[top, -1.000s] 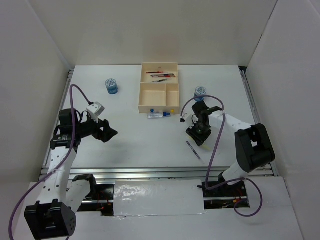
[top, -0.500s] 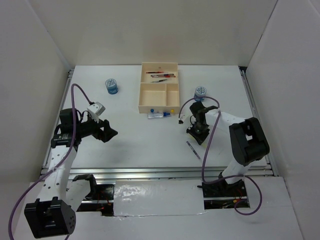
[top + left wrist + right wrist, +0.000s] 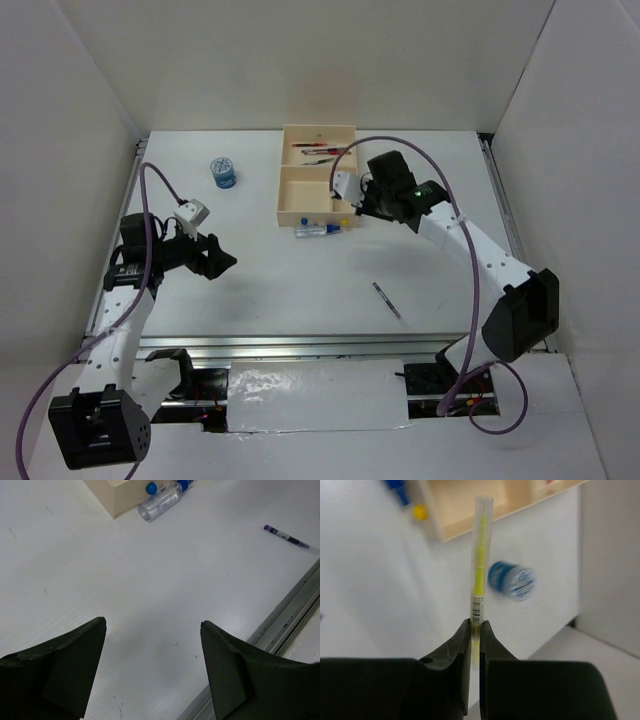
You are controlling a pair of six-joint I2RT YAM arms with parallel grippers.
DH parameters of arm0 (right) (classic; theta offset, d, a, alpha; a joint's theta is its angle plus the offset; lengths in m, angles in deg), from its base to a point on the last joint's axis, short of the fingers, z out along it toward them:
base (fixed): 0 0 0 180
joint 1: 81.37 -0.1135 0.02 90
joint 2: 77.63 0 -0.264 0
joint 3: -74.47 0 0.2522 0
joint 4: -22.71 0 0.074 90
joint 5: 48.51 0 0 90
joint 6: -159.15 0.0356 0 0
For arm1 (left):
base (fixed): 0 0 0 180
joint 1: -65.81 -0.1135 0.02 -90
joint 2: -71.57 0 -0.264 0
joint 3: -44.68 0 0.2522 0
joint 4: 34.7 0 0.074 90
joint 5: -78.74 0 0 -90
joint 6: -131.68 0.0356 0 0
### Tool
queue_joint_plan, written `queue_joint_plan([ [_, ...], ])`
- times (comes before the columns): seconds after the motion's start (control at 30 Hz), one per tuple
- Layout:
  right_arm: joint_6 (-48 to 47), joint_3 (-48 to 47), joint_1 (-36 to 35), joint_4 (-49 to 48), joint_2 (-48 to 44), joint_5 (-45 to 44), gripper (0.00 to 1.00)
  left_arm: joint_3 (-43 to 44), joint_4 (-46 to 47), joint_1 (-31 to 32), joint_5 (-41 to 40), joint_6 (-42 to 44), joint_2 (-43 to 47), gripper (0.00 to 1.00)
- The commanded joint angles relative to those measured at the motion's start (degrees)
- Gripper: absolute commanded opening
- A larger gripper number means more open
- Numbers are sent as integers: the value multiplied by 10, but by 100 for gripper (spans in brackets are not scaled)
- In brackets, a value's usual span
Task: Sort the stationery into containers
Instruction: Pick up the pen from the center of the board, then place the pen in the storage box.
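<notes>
The tray's far section (image 3: 319, 146) is open from above and has other pens in it. My right gripper should carry on carrying the clear pen (image 3: 480, 567) until the clear pen hangs there.
My right gripper (image 3: 475, 625) is shut on a clear pen with a yellow core (image 3: 480, 550) and holds it raised near the right side of the cream tray (image 3: 283, 190); in the top view that gripper (image 3: 362, 205) hangs by the tray's near right corner. Red and dark pens (image 3: 322, 152) lie in the tray's long far section. A clear bottle with a blue cap (image 3: 318, 230) lies just in front of the tray. A purple pen (image 3: 387, 300) lies on the table further forward. My left gripper (image 3: 222, 262) is open and empty at the left, its fingers (image 3: 75, 650) wide apart.
One blue-and-white cylinder (image 3: 224, 172) stands at the far left; the other (image 3: 512, 580) lies right of the tray, behind my right arm in the top view. Small blue (image 3: 307, 224) and yellow (image 3: 345, 221) pieces sit at the tray's front edge. White walls surround the table.
My right gripper lifted from the table near the purple pen and swung up and left to the tray's right side, carrying the yellow pen. The left arm has barely moved.
</notes>
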Motion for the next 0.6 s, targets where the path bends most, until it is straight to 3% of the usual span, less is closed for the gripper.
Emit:
queue_joint_plan([
  [0.0,-104,-70,0,-117,69,-62,0,5,53,0,24,-21,-14,88],
  [0.33,-168,-402,17,-328,433,-48,0,12,69,-3,39,-27,-64,88],
  [0.57,-256,-527,14,-333,570,-26,3,9,77,-11,36,-25,-76,88],
])
